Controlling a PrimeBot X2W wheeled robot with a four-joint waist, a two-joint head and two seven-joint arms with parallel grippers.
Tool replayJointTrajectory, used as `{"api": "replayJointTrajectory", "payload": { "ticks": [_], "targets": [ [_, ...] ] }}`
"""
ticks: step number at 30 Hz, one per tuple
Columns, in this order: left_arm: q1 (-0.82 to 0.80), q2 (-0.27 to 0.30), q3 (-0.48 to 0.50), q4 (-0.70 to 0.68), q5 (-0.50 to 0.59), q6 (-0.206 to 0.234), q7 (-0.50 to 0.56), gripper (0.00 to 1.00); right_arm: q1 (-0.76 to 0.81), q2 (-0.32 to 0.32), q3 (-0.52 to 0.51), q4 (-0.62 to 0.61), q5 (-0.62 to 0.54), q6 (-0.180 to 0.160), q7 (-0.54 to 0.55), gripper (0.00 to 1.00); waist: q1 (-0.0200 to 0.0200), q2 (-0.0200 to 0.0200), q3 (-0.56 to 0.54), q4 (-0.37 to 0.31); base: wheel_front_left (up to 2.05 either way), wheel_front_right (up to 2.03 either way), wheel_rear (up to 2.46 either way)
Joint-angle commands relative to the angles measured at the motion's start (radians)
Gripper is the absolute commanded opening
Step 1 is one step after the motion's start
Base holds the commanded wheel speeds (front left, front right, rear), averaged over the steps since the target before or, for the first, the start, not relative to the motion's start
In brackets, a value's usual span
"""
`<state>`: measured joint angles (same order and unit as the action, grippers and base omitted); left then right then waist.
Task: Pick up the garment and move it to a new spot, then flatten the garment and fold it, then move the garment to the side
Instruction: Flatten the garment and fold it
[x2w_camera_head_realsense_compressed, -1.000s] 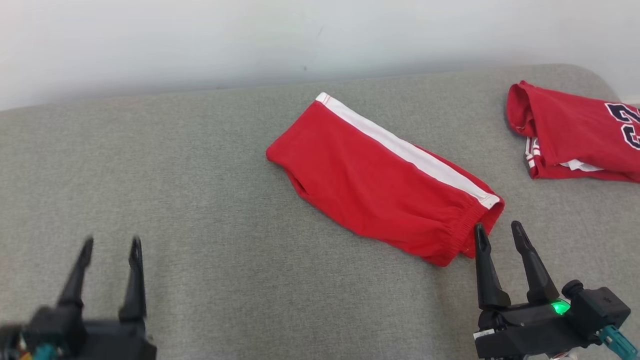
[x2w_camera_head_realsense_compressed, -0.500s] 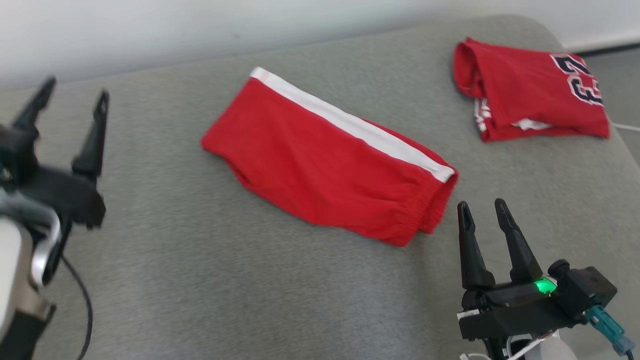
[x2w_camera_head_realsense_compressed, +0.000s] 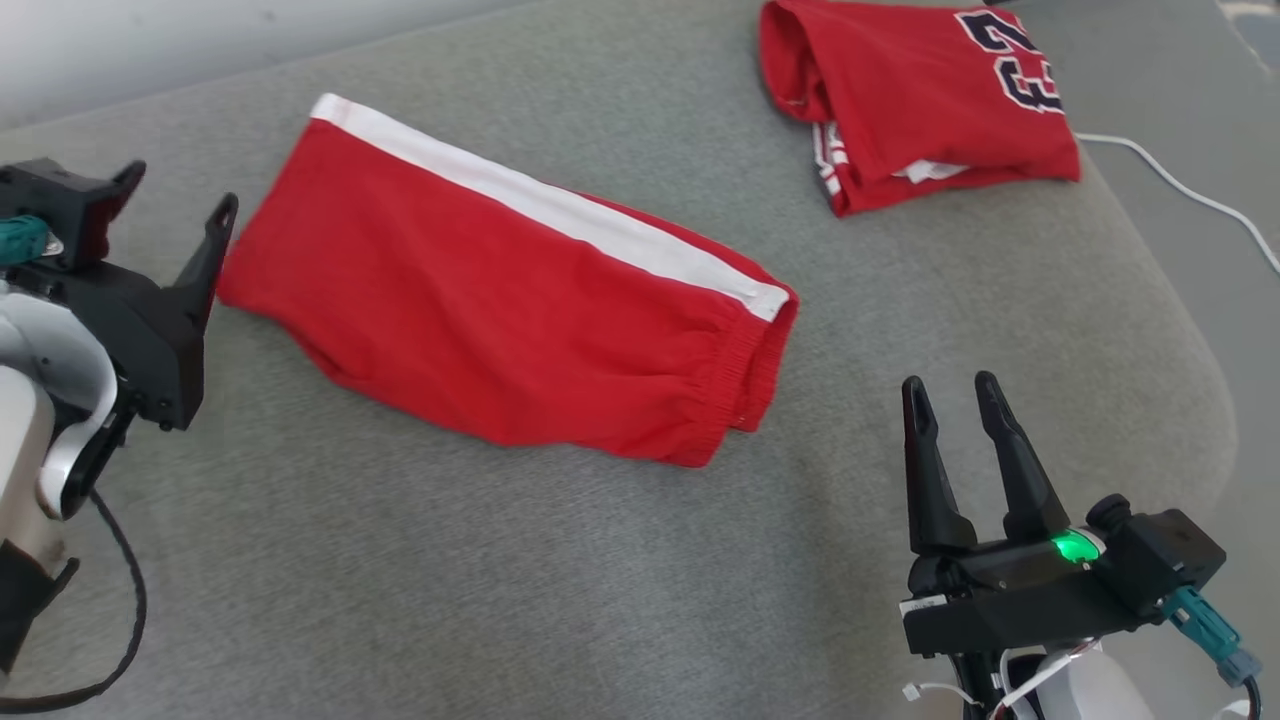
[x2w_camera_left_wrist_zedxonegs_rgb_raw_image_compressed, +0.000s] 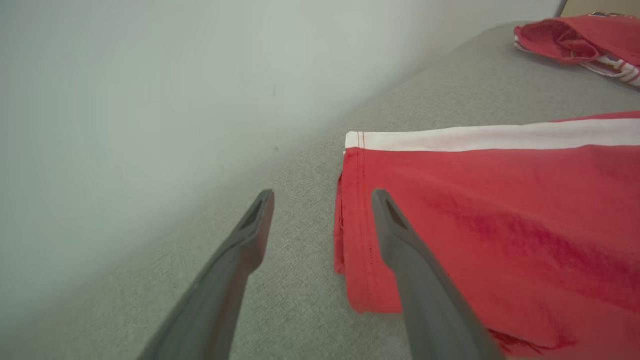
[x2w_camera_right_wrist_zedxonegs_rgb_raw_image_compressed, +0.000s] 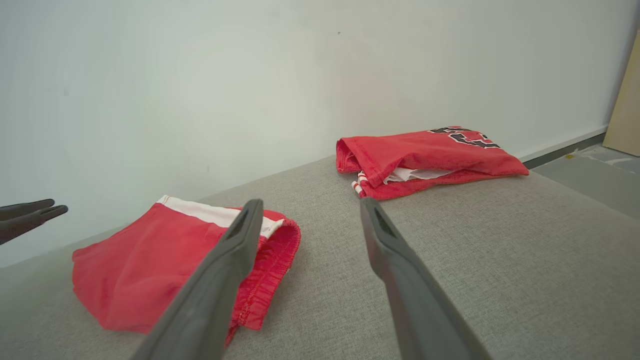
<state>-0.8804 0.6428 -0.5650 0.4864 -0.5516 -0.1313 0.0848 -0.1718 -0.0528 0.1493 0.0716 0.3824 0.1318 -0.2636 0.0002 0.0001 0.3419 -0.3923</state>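
Observation:
I see the puckered layers (x2w_camera_head_realsense_compressed: 750, 390) offset at the waistband's edge, so the elastic waistband (x2w_camera_head_realsense_compressed: 716, 382) should gape in a loose heap when I fold it toward the garment's hem.
The garment (x2w_camera_head_realsense_compressed: 500, 300) is red with a white side stripe and lies folded flat on the grey cushion (x2w_camera_head_realsense_compressed: 500, 580). My left gripper (x2w_camera_head_realsense_compressed: 180, 190) is open at the garment's left hem. In the left wrist view the left gripper (x2w_camera_left_wrist_zedxonegs_rgb_raw_image_compressed: 322, 192) straddles that hem of the garment (x2w_camera_left_wrist_zedxonegs_rgb_raw_image_compressed: 475, 225), one finger over the red cloth and one over bare cushion. My right gripper (x2w_camera_head_realsense_compressed: 948, 385) is open and holds nothing, to the right of the elastic waistband and apart from it. The right wrist view shows the right gripper (x2w_camera_right_wrist_zedxonegs_rgb_raw_image_compressed: 311, 202) above the cushion, with the garment (x2w_camera_right_wrist_zedxonegs_rgb_raw_image_compressed: 150, 265) to its left.
A folded red jersey (x2w_camera_head_realsense_compressed: 920, 100) with dark numbers lies at the cushion's far right corner, also visible as the jersey (x2w_camera_right_wrist_zedxonegs_rgb_raw_image_compressed: 425, 155). A white cable (x2w_camera_head_realsense_compressed: 1180, 190) runs on the floor past the cushion's right edge. A pale wall (x2w_camera_right_wrist_zedxonegs_rgb_raw_image_compressed: 250, 75) closes the far side.
The head camera has turned, shifting the whole scene left and up. My left gripper has come from the near left and reached the garment's left hem. The right gripper stays open.

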Motion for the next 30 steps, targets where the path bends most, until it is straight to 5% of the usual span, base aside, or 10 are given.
{"api": "replayJointTrajectory", "payload": {
  "ticks": [1, 18, 19, 20, 22, 30],
  "targets": [
    [-0.011, 0.01, -0.012, 0.009, -0.011, 0.002, 0.005, 1.0, -0.014, 0.003, 0.002, -0.003, 0.007, -0.003, -0.001, 1.0, -0.0002, -0.0001, 0.029, -0.035, 0.0, 0.0, 0.0],
    [-0.094, 0.079, -0.289, 0.148, -0.266, 0.002, 0.202, 1.0, -0.023, 0.003, 0.008, -0.006, 0.036, -0.003, -0.001, 1.0, -0.0002, -0.0001, 0.059, -0.097, 0.0, 0.0, 0.0],
    [-0.097, 0.08, -0.3, 0.149, -0.273, 0.002, 0.205, 0.93, -0.025, 0.003, 0.008, -0.005, 0.036, -0.003, -0.001, 1.0, -0.0002, -0.0001, 0.059, -0.096, 0.0, 0.0, 0.0],
    [-0.104, 0.081, -0.309, 0.151, -0.282, 0.002, 0.205, 0.49, -0.027, 0.003, 0.008, -0.004, 0.036, -0.003, -0.001, 1.0, -0.0002, -0.0001, 0.059, -0.096, 0.0, 0.0, 0.0],
    [-0.117, 0.085, -0.323, 0.162, -0.285, 0.002, 0.197, 0.0, -0.034, 0.003, 0.012, 0.0, 0.036, -0.003, -0.001, 1.0, -0.0002, -0.0001, 0.06, -0.094, 0.0, 0.0, 0.0],
    [-0.147, 0.051, -0.365, 0.159, -0.289, 0.002, 0.04, 0.0, -0.025, 0.003, -0.004, 0.006, 0.012, -0.003, -0.001, 1.0, -0.0002, -0.0001, 0.019, -0.027, 0.0, 0.0, 0.0]
  ]
}}
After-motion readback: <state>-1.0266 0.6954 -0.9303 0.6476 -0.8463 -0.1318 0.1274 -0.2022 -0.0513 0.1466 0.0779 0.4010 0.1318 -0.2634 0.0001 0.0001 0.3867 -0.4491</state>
